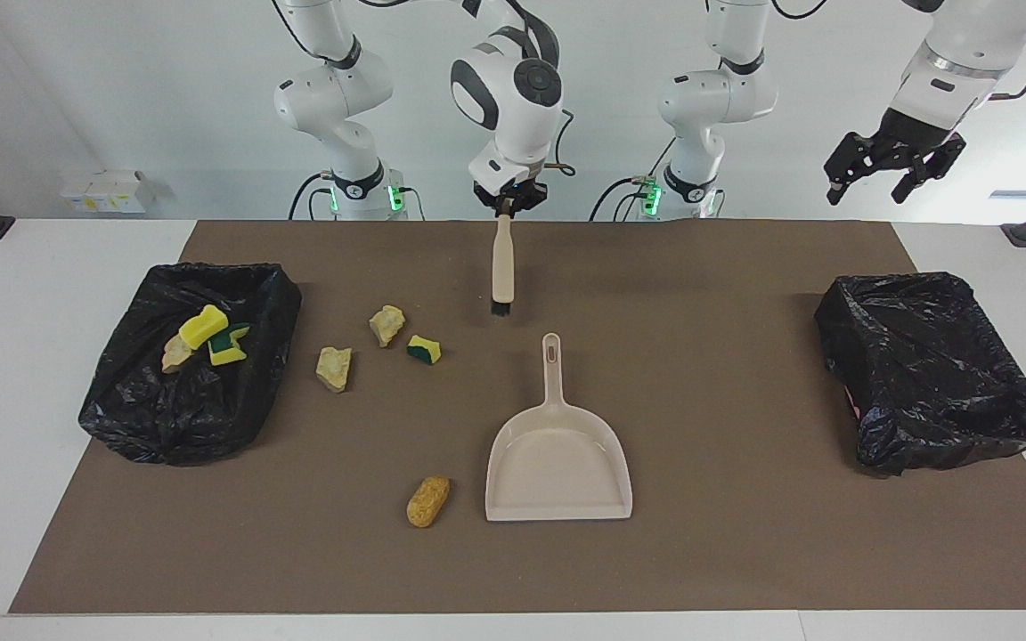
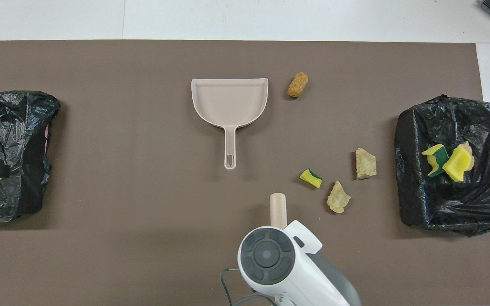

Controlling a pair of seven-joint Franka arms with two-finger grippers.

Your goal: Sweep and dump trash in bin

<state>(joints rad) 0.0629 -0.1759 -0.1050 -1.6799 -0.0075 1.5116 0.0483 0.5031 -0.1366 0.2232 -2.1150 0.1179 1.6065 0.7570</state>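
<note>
The dustpan's handle (image 2: pixel 230 140) lies free and points toward the robots. My open left gripper keeps moving toward the handle's end (image 2: pixel 230 162) until its fingers close there.
My right gripper (image 1: pixel 506 206) is shut on the handle top of a beige brush (image 1: pixel 502 267), which hangs bristles down over the brown mat. In the overhead view the wrist hides the gripper and only the brush (image 2: pixel 278 207) shows. A beige dustpan (image 1: pixel 557 463) lies flat mid-mat, handle toward the robots. Trash lies loose on the mat: two tan chunks (image 1: pixel 386 324) (image 1: pixel 334 368), a yellow-and-green one (image 1: pixel 424 349) and an orange-brown one (image 1: pixel 428 500) beside the dustpan's mouth. The bin (image 1: pixel 192 401) at the right arm's end holds three chunks (image 1: pixel 203 326). My left gripper (image 1: pixel 871 185) waits open, high in the air.
A second bin (image 1: pixel 932 374) lined with a black bag stands at the left arm's end of the table. The brown mat (image 1: pixel 727 552) covers most of the white table. A small white box (image 1: pixel 108 190) sits off the mat past the right arm's end.
</note>
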